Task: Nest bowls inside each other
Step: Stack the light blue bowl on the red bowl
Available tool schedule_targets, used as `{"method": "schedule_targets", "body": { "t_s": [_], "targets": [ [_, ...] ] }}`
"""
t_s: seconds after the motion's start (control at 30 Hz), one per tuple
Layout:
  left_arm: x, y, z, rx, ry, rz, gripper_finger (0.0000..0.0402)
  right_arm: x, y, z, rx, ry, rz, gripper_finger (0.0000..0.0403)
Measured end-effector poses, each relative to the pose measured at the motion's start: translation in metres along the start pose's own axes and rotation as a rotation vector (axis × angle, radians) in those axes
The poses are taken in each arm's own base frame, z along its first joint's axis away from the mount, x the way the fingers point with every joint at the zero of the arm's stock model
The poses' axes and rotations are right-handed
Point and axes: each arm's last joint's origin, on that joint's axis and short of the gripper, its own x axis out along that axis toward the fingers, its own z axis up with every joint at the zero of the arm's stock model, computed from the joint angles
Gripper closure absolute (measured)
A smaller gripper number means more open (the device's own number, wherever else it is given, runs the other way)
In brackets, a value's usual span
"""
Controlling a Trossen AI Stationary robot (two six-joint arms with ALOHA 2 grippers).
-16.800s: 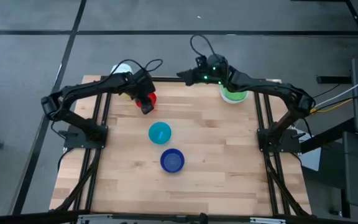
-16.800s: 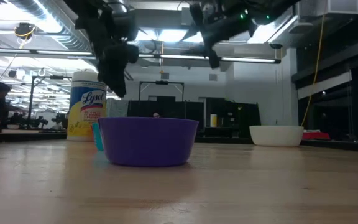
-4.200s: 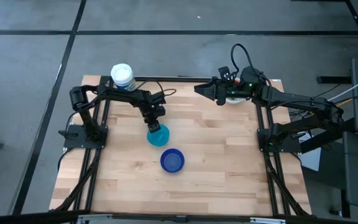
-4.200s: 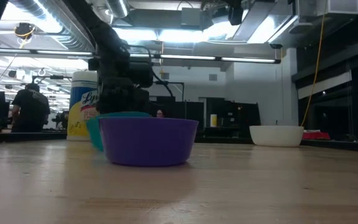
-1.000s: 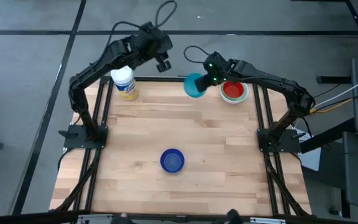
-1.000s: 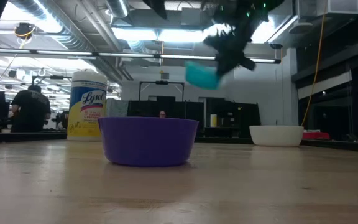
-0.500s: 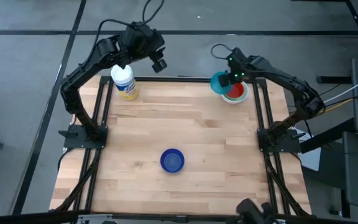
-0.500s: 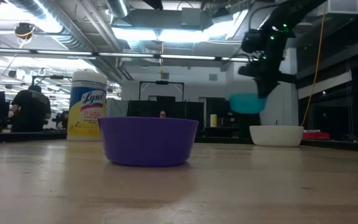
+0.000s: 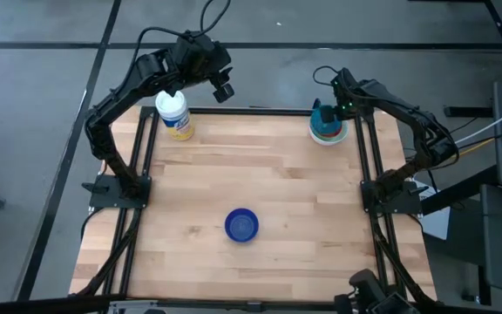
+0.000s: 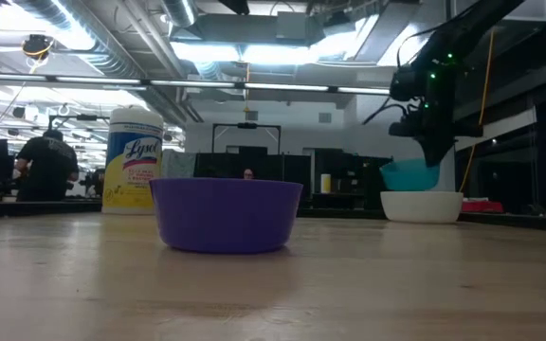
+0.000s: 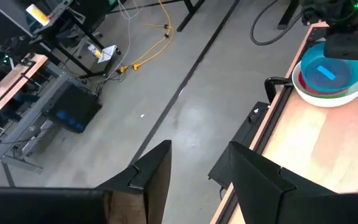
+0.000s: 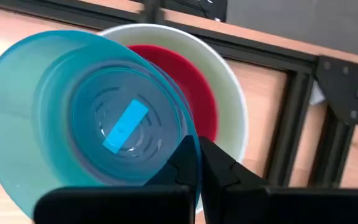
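Observation:
The teal bowl is hanging off-centre from the red bowl. Next, my right gripper sets the teal bowl down on the stack and grips its rim again before nesting it.
My right gripper is shut on the teal bowl, holding it low over the stack at the table's far right corner. There a white bowl holds a red bowl, and a green rim shows between them. The dark blue bowl rests on its base at the table's middle, toward the near edge. My left gripper is open and empty. It hangs high beyond the table's far edge, near the jar. My right gripper pinches the teal bowl's rim with one finger inside the wall and one outside. The fingers come from above, slanting down. The bowl hangs mouth up, nearly level, its base at the white bowl's rim. Whether it touches the bowls beneath, I cannot tell.
A white-lidded jar with a yellow label stands at the table's far left. Black frame rails run along the table's sides. A person shows in the room behind. Bare wood lies between the jar, the stack and the blue bowl.
My right gripper has carried the teal bowl along the far edge toward the table's right and down, from the far middle to just over the white bowl's stack. The bowl has come nearly level.

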Motion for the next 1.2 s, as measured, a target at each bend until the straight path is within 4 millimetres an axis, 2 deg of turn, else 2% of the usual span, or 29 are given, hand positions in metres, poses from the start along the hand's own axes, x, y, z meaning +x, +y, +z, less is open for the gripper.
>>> {"method": "schedule_targets", "body": {
  "t_s": [0.3,0.73,1.03,1.2],
  "targets": [
    [0.0,-0.001,0.0,-0.007,-0.005,-0.015,0.0252,0.004,-0.013,0.006,0.05,-0.026,-0.013,0.0402],
    [0.0,-0.001,0.0,-0.007,-0.009,-0.029,0.0256,0.004,-0.013,0.006,0.054,-0.027,-0.002,0.0397],
    [0.0,-0.001,0.0,-0.007,-0.015,-0.05,0.0256,0.004,-0.013,0.005,0.051,-0.015,0.01,0.0286],
    [0.0,-0.001,0.0,-0.007,-0.015,-0.05,0.0256,0.004,-0.013,0.005,0.058,-0.012,0.021,0.0241]
  ]
}}
